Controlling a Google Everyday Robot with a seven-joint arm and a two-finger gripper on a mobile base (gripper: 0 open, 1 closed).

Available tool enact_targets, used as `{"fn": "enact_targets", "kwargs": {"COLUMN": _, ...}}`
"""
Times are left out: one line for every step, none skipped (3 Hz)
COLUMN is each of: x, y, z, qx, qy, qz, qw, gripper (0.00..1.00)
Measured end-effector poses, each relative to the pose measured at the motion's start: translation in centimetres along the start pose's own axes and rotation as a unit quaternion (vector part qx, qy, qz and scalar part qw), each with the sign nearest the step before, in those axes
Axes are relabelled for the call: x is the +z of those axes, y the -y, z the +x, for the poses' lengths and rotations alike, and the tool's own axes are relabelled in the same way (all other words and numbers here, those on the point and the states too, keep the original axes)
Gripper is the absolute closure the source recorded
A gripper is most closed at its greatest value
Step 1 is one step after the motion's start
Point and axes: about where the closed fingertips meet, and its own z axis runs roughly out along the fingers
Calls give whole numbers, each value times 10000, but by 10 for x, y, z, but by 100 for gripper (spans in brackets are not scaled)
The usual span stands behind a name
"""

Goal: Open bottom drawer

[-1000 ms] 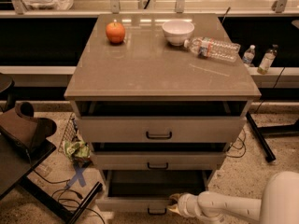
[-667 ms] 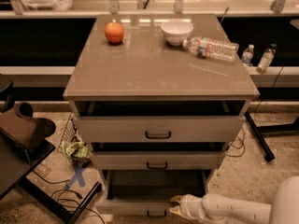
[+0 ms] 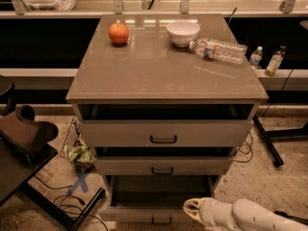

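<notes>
Next, I reach into the drawer's open gap (image 3: 179,189) and pull the drawer's front from inside, because my gripper is off to the side of the bottom drawer's handle (image 3: 161,220).
The cabinet (image 3: 163,76) has three grey-beige drawers, with only the bottom one clearly pulled out. The bottom drawer (image 3: 130,214) is the lowest one and stands furthest out, with its dark inside showing above the front. Its small black bar handle (image 3: 161,220) sits at the frame's lower edge. My gripper (image 3: 190,209), on a white arm coming in from the lower right, is at the right part of the bottom drawer's front, just right of the handle. The middle drawer (image 3: 162,166) and top drawer (image 3: 163,134) lie above it.
On the cabinet top are an orange apple (image 3: 118,33), a white bowl (image 3: 183,32) and a lying plastic bottle (image 3: 219,49). Two small bottles (image 3: 265,59) stand on the right ledge. A black chair (image 3: 24,143) is at the left, with cables and blue tape (image 3: 81,181) on the floor. A black stand leg (image 3: 267,141) is at the right.
The bottom drawer front has slid a little further out toward the camera. My gripper has shifted slightly right along it.
</notes>
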Motion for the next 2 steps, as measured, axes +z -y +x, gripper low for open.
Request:
{"fn": "enact_targets", "kwargs": {"x": 1, "y": 0, "z": 0, "qx": 0, "qy": -2, "qz": -2, "qw": 10000, "gripper": 100}}
{"fn": "enact_targets", "kwargs": {"x": 19, "y": 0, "z": 4, "qx": -152, "qy": -6, "qz": 16, "qw": 9999, "gripper": 100}}
